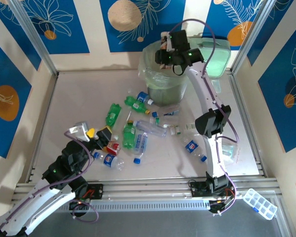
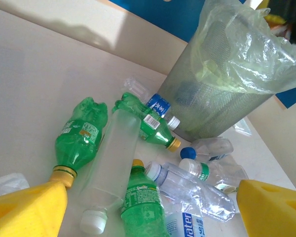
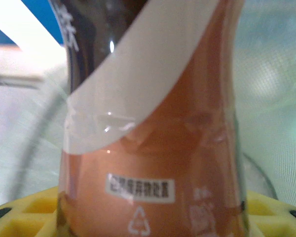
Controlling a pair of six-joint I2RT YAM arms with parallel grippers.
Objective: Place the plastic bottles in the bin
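Note:
I should next lower my right gripper down into the bin until it lets go of the bottle there, as the orange bottle hangs inside the rim of the bin's opening [image 1: 151, 57].
Several plastic bottles lie on the table in front of the bin [image 1: 162, 81]: green ones [image 1: 113, 113] [image 1: 129, 136], a clear crushed one [image 1: 151, 128] and a blue-labelled one [image 1: 191, 146]. My left gripper [image 1: 99, 137] hovers low over the near left of the pile, open. In the left wrist view its yellow fingers [image 2: 29, 207] flank a green Sprite bottle [image 2: 142, 200] and a frosted clear bottle [image 2: 113, 163], touching neither; the bag-lined bin [image 2: 222, 89] stands behind. My right gripper [image 1: 165, 49] is above the bin's rim, shut on an orange bottle [image 3: 153, 148] with a white label.
A flat mint-green case [image 1: 214, 57] sits behind the bin at the back right. A clear compartment box [image 1: 260, 202] lies off the table's near right corner. Metal frame posts and blue-patterned walls enclose the table.

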